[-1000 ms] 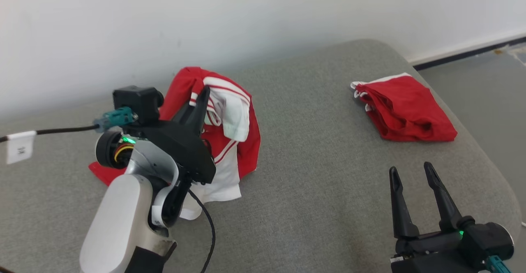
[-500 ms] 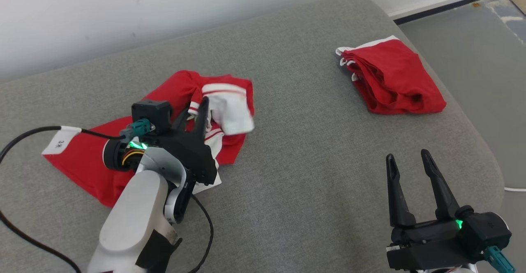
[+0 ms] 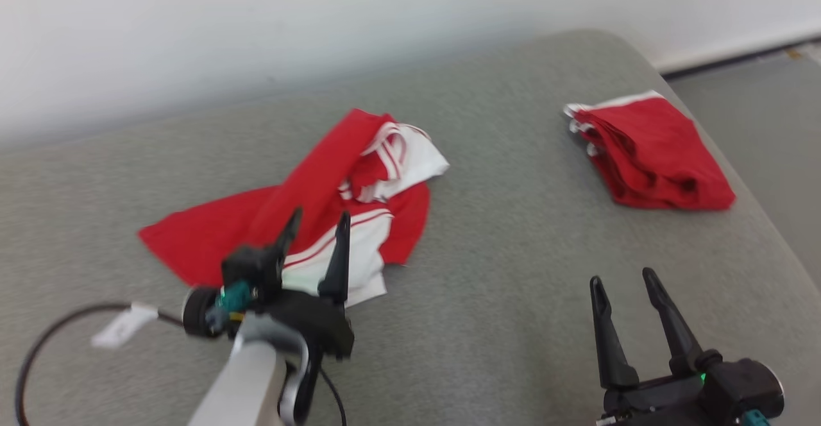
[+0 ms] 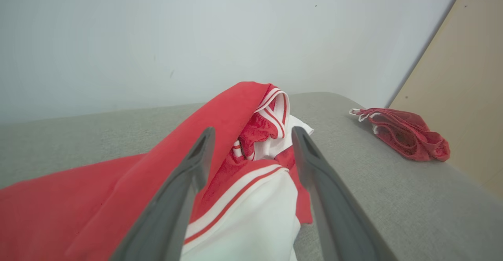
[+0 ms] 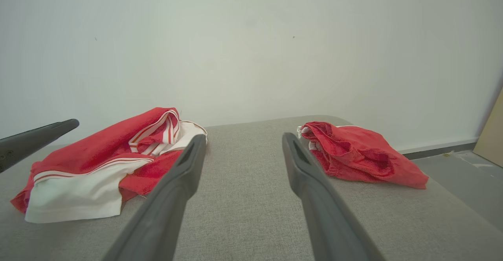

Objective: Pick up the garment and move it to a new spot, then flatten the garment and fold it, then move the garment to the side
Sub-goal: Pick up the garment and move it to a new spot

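The garment [image 3: 304,199] will stretch out into a long strip when I pull its white edge, because the red folds [image 3: 363,173] are bunched loosely behind that white edge.
A crumpled red and white garment [image 3: 321,208] lies loose on the grey cushion [image 3: 487,298], left of the middle. My left gripper [image 3: 319,222] hovers over its near white edge, open, with nothing between the fingers. The left wrist view shows the garment [image 4: 243,174] spread under and beyond the parted fingers [image 4: 184,182]. My right gripper [image 3: 623,281] stands open at the lower right, apart from all cloth. In the right wrist view the garment [image 5: 98,166] lies to the left of its fingers [image 5: 177,190].
A folded red garment [image 3: 648,153] lies at the cushion's far right corner, also seen as a red bundle [image 4: 404,133] and a red bundle [image 5: 353,155]. A white wall [image 3: 321,28] runs behind the cushion. Grey floor [image 3: 770,124] lies to the right. A black cable [image 3: 58,330] trails from the left wrist.
My left gripper has opened and let go of the garment, which dropped onto the cushion. The left arm has moved down. The head camera has shifted. The right gripper stays open.
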Available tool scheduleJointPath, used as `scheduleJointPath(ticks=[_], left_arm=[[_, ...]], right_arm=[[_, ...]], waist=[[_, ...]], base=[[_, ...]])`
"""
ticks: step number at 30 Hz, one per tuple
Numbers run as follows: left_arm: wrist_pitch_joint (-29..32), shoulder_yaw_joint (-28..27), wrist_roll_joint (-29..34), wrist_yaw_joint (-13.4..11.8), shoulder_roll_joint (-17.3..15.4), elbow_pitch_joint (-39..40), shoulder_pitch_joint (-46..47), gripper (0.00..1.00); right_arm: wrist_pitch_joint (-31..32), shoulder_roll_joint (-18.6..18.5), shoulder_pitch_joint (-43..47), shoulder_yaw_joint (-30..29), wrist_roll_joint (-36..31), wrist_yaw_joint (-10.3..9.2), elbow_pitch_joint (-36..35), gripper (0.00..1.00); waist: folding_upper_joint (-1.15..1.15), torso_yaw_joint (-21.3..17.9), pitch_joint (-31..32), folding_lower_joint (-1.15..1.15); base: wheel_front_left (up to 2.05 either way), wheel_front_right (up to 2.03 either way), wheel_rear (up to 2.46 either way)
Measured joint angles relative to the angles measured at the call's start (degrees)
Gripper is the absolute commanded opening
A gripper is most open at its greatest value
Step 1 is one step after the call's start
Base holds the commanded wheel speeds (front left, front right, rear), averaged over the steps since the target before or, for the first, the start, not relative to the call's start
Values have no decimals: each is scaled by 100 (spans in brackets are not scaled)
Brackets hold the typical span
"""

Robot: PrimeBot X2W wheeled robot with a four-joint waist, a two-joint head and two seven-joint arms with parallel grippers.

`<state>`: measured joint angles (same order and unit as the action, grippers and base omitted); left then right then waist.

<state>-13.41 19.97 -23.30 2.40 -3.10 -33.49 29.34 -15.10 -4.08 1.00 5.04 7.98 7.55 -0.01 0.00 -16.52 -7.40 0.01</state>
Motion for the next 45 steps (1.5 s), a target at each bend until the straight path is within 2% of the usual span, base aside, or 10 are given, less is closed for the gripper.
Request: scheduleJointPath(ticks=[8,13,21,27,34,40,45], left_arm=[[-140,-145,25,-257,-116,754,-1087,100],[-153,-247,258,-400,-241,1392,-1688,100],[-163,-563,586,-532,-285,2321,-2451,100],[-164,-950,771,-601,-227,2931,-3009,100],[-163,-1292,1269,-548,-110,3501,-3597,100],[-163,-1392,1716,-542,-70,3560,-3921,100],[-163,-1418,1839,-534,-42,3544,-3997,100]], right_arm=[[0,-10,138,70,15,0,29,100],[0,-8,174,91,32,0,30,100],[0,-2,279,20,60,0,29,100],[0,3,396,-43,59,0,-27,100],[0,18,675,-148,2,0,-99,100],[0,32,812,-153,-54,0,-94,100],[0,41,831,-158,-70,0,-83,100]], waist=[[0,684,391,-1],[0,1078,603,-1],[0,1424,945,-2],[-1,1563,1176,-2],[-1,1577,1317,-1],[-1,1531,1363,-1],[0,1495,1375,-1]], base=[[0,0,0],[0,0,0],[0,0,0],[0,0,0],[0,0,0],[0,0,0],[0,0,0]])
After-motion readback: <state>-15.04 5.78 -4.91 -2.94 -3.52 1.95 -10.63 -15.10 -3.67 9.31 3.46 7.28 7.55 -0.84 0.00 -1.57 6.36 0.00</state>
